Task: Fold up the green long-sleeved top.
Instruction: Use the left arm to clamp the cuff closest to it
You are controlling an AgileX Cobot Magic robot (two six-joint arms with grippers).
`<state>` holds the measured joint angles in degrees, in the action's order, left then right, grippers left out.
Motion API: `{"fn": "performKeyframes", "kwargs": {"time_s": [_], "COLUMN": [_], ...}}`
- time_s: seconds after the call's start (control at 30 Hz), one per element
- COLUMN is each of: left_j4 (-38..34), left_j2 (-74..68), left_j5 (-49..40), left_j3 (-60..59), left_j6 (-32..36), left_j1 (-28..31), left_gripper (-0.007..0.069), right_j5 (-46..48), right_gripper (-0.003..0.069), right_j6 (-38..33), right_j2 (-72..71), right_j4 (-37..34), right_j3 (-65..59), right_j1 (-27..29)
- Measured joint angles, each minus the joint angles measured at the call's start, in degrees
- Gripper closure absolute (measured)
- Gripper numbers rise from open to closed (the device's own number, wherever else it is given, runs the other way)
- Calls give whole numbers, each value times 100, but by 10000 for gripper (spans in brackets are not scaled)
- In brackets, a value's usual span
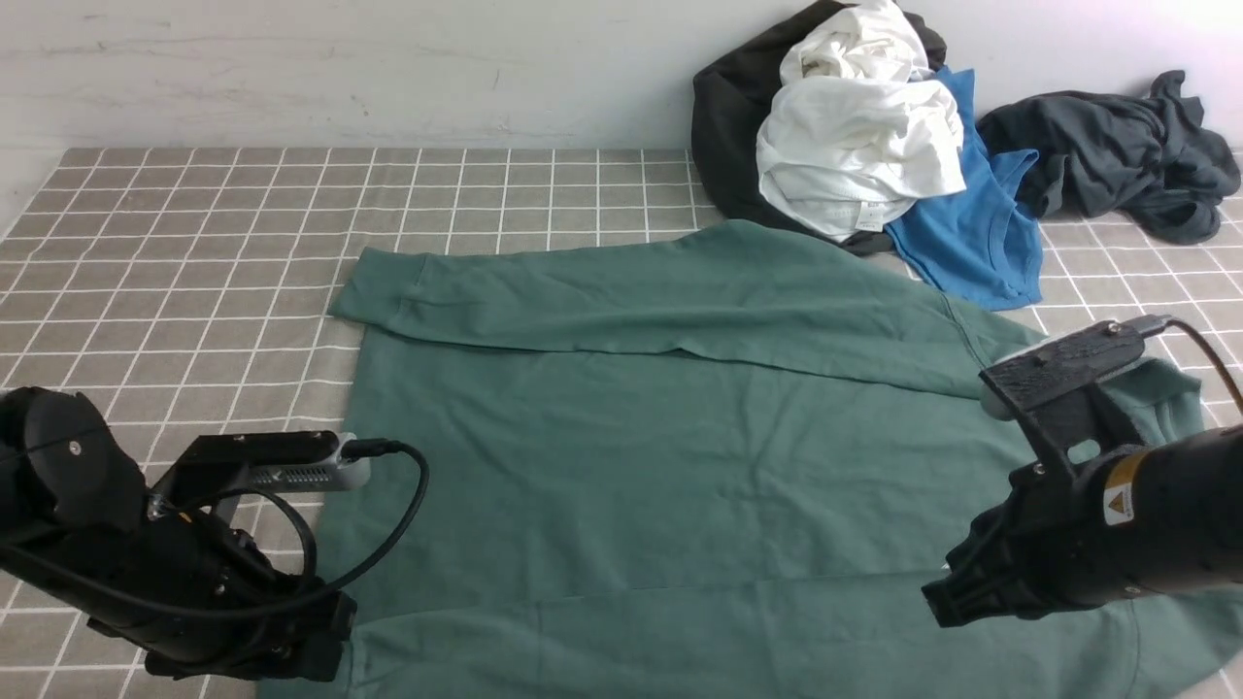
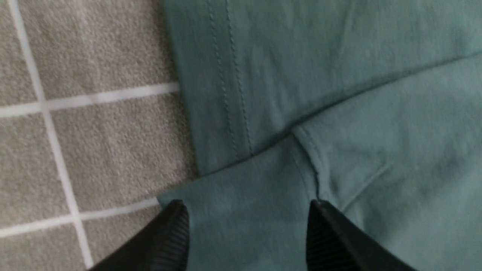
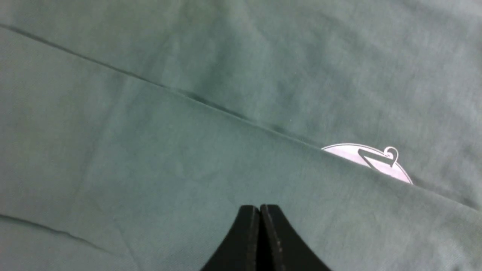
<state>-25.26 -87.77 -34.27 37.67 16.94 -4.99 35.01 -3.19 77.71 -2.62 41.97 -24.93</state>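
Note:
The sleeve's ribbed cuff (image 2: 241,194) is lying across the stitched hem, so only the sleeve will come up after the cuff when the robot lifts, and the top's body (image 1: 664,524) will stay flat beneath it.
The green long-sleeved top (image 1: 660,466) lies flat on the checked cloth. Its far sleeve (image 1: 583,291) is folded across the body, with the cuff at the left. A near sleeve (image 1: 777,631) lies along the front edge. My left gripper (image 1: 325,646) is open at the top's near left corner; in the left wrist view (image 2: 246,205) its fingers straddle a sleeve end next to the stitched hem (image 2: 226,94). My right gripper (image 1: 937,602) is shut and empty, just above the fabric at the near right (image 3: 260,206), near the half-hidden white logo (image 3: 371,162).
A pile of clothes lies at the back right against the wall: a white garment (image 1: 855,146), a bright blue T-shirt (image 1: 981,233), a black one (image 1: 728,126) and a dark charcoal one (image 1: 1117,146). Grey checked cloth (image 1: 194,243) shows at the left.

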Motion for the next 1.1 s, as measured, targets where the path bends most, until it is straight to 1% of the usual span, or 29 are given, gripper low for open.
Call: {"fn": "performKeyframes", "kwargs": {"time_s": [0.13,0.33,0.4,0.43,0.47,0.5,0.7,0.77,0.8,0.9,1.1], "left_j4": [103,473,521,552,553,553,475,462,456,470,724], "left_j2": [-24,-29,-29,-29,-29,-29,-210,-229,-229,-221,174], "left_j5": [225,248,234,196,190,177,139,132,103,-74,-486], "left_j3": [0,0,0,0,0,0,6,26,47,181,924], "left_j6": [-139,-460,-475,-491,-491,-491,-486,-486,-480,-446,-459], "left_j1": [0,0,0,0,0,0,0,0,0,-18,-404], "left_gripper": [210,209,211,231,235,257,540,594,609,623,629], "right_j5": [-18,-43,-49,-53,-53,-53,-53,-53,-53,-55,-73], "right_gripper": [673,673,673,673,673,673,673,673,673,673,673], "right_j6": [-5,-5,-5,-5,-5,-5,-5,-5,-5,1,2], "right_j2": [0,0,0,0,0,0,0,0,0,0,0], "right_j4": [-22,-48,-65,-64,-64,-64,-176,-215,-220,-233,-233], "right_j3": [0,0,0,0,0,0,0,0,0,0,0], "right_j1": [0,0,0,0,0,0,0,0,0,0,0]}}
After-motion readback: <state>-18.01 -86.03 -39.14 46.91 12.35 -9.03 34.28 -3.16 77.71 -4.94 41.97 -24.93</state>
